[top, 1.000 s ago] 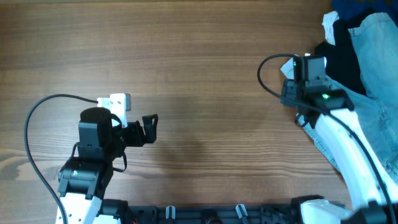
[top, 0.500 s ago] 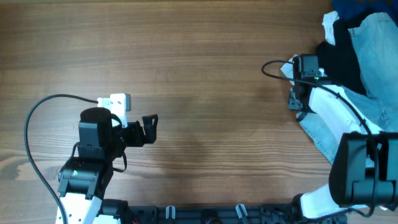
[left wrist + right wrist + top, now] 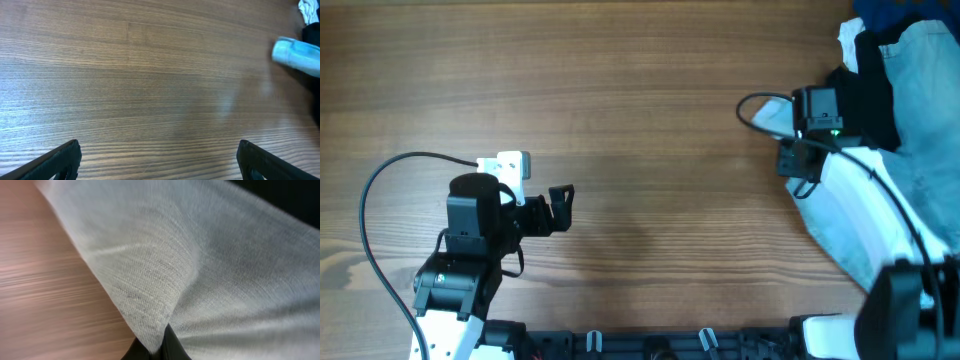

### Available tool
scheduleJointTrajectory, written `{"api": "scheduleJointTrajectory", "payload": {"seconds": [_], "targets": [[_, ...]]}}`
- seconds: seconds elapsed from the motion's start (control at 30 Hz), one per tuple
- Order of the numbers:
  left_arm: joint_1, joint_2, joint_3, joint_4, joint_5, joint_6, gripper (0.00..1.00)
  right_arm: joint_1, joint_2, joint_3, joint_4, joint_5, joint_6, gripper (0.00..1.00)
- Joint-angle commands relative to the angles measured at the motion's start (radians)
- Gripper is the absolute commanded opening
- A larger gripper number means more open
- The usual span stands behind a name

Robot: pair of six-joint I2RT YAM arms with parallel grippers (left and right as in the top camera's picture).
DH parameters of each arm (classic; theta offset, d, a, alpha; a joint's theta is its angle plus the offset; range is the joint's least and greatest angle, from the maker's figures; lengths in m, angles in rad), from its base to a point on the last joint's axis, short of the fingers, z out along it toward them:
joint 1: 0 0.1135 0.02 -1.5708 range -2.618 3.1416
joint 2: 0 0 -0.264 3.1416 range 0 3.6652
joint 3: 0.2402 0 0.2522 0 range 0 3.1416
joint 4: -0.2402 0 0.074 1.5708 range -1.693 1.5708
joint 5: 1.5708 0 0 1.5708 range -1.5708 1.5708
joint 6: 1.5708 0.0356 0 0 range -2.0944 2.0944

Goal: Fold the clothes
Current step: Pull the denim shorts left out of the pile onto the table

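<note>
I keep pulling the denim shorts toward the table's middle (image 3: 685,165) with my right gripper and let them go there. Its fingers hold the shorts' edge (image 3: 151,324), and the wood ahead is clear.
The pale light-blue denim shorts lie crumpled at the table's right edge. In the right wrist view their denim (image 3: 200,265) fills most of the frame. My right gripper (image 3: 161,347) is shut on a fold at the shorts' left edge, and the cloth is pinched between the black fingertips. From overhead, that right gripper (image 3: 802,178) sits at the shorts' left border. My left gripper (image 3: 560,205) rests far to the left, open over bare wood with nothing between its fingers (image 3: 60,160). A bit of the shorts (image 3: 295,52) shows at the far right of the left wrist view.
A black garment (image 3: 870,95) lies under and beside the shorts at the upper right. A dark blue cloth (image 3: 882,10) and a white scrap (image 3: 847,40) sit at the top right corner. The wooden table (image 3: 650,110) stretches between the two arms.
My right gripper has closed from open onto the shorts' left edge, and the arm has shifted slightly there. The left arm has not moved.
</note>
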State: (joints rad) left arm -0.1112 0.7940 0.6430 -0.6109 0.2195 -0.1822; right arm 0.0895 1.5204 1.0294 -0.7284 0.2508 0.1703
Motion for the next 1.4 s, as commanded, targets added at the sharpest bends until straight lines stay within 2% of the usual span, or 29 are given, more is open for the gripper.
{"api": "scheduleJointTrajectory", "payload": {"seconds": [0.0,0.17,0.27,0.5,0.67,0.73,0.77,0.83,0.9,1.03,1.13,1.23,1.37], "targets": [[-0.007,0.001,0.023,0.0,0.019,-0.009,1.0,0.161,-0.105,0.044,0.034,-0.211,-0.013,0.05],[-0.007,0.001,0.023,0.0,0.019,-0.009,1.0,0.328,-0.1,0.044,0.106,-0.207,0.0,0.04],[-0.007,0.001,0.023,0.0,0.019,-0.009,1.0,0.385,-0.087,0.044,0.193,-0.192,0.064,0.04],[-0.007,0.001,0.023,0.0,0.019,-0.009,1.0,0.405,-0.064,0.044,0.506,-0.206,0.313,0.04],[-0.007,0.001,0.023,0.001,0.019,-0.009,1.0,0.406,-0.022,0.044,0.696,-0.347,0.331,0.05],[-0.007,0.001,0.023,0.001,0.019,-0.009,1.0,0.407,-0.003,0.044,0.705,-0.35,0.329,0.16],[-0.007,0.001,0.023,0.002,0.019,-0.009,1.0,0.407,0.005,0.044,0.686,-0.328,0.328,0.26],[-0.007,0.001,0.023,0.002,0.019,-0.009,1.0,0.404,0.008,0.043,0.642,-0.257,0.322,0.33],[-0.007,0.001,0.023,0.002,0.019,-0.009,1.0,0.397,0.004,0.044,0.586,-0.16,0.291,0.44],[-0.007,0.001,0.023,0.001,0.019,-0.01,1.0,0.372,-0.044,0.044,0.446,0.034,0.243,0.8],[-0.007,0.001,0.023,0.001,0.02,-0.01,1.0,0.331,-0.114,0.044,0.302,0.182,0.23,0.99],[-0.007,0.001,0.023,0.001,0.019,-0.01,1.0,0.279,-0.173,0.044,0.173,0.232,0.222,1.0],[-0.007,0.001,0.023,0.031,0.023,-0.01,1.0,0.201,-0.232,0.044,0.029,0.122,0.209,1.0]]}}
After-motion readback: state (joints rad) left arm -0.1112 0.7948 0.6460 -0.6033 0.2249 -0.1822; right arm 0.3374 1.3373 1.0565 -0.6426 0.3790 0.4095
